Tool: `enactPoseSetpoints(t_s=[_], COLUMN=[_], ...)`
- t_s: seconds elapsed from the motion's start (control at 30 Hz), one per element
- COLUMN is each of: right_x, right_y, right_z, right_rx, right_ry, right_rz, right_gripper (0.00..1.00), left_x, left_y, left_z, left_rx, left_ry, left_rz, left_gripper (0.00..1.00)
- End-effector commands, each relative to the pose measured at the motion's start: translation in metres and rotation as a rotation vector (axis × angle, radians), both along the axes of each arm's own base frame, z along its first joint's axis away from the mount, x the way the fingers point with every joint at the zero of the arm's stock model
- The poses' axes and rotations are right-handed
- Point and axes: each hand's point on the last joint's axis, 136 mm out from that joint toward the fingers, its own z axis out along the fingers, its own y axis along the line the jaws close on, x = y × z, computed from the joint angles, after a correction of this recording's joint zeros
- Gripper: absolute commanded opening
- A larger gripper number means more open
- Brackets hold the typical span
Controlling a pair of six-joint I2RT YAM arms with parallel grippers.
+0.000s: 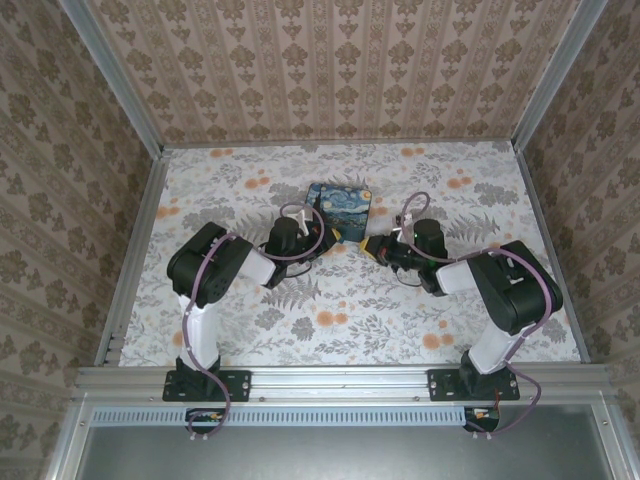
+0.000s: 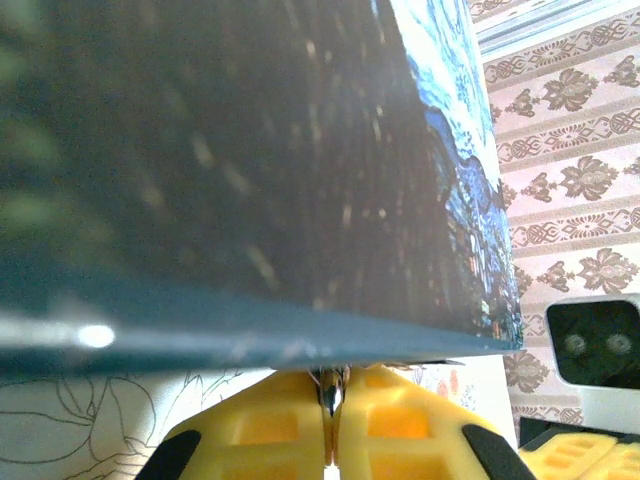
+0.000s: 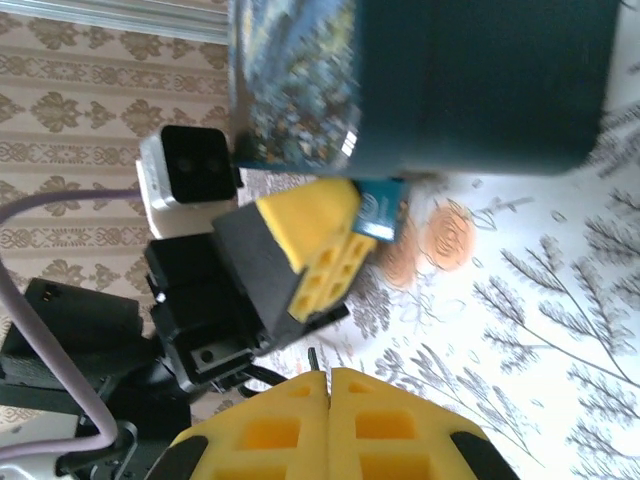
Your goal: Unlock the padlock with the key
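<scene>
The right gripper should swing in toward the box and line the key (image 3: 313, 358) up with the padlock's keyhole end (image 3: 398, 212), because the key points off to one side of the padlock.
In the right wrist view the padlock (image 3: 379, 208) is a small blue body pinched at the tips of my left gripper's yellow fingers (image 3: 310, 255), just under the printed box. From the left wrist, my left gripper (image 2: 333, 385) is shut with a bit of shiny metal (image 2: 331, 390) showing between its tips. My right gripper (image 3: 328, 375) is shut, and the key (image 3: 313, 357) sticks out as a thin dark sliver at its tips. The key points toward the padlock, a short gap away. Seen from above, the left gripper (image 1: 335, 238) and right gripper (image 1: 371, 245) face each other closely.
The blue-and-yellow Starry Night box (image 1: 338, 210) lies on the floral tabletop (image 1: 340, 320) right behind both grippers; its dark side (image 2: 250, 150) looms just above the left fingers. Patterned walls enclose the table on three sides. Purple cables (image 1: 300, 215) loop over the wrists.
</scene>
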Motion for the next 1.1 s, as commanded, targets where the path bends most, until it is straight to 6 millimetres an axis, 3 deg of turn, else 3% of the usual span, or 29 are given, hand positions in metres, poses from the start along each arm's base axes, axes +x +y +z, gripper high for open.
enactPoseSetpoints(t_s=[0.0, 0.47, 1.07], right_x=[-0.007, 0.009, 0.034], right_y=[0.008, 0.013, 0.01], right_z=[0.001, -0.038, -0.029], right_rx=[0.012, 0.057, 0.042], right_ry=[-0.043, 0.017, -0.012], right_rz=[0.049, -0.012, -0.079], right_gripper=[0.0, 0.0, 0.0], left_x=[0.002, 0.002, -0.002], left_y=[-0.007, -0.008, -0.005], left_z=[0.017, 0.02, 0.02], left_rx=[-0.058, -0.148, -0.177], left_ry=[-0.001, 0.025, 0.039], left_rz=[-0.036, -0.036, -0.049], left_gripper=[0.0, 0.0, 0.0])
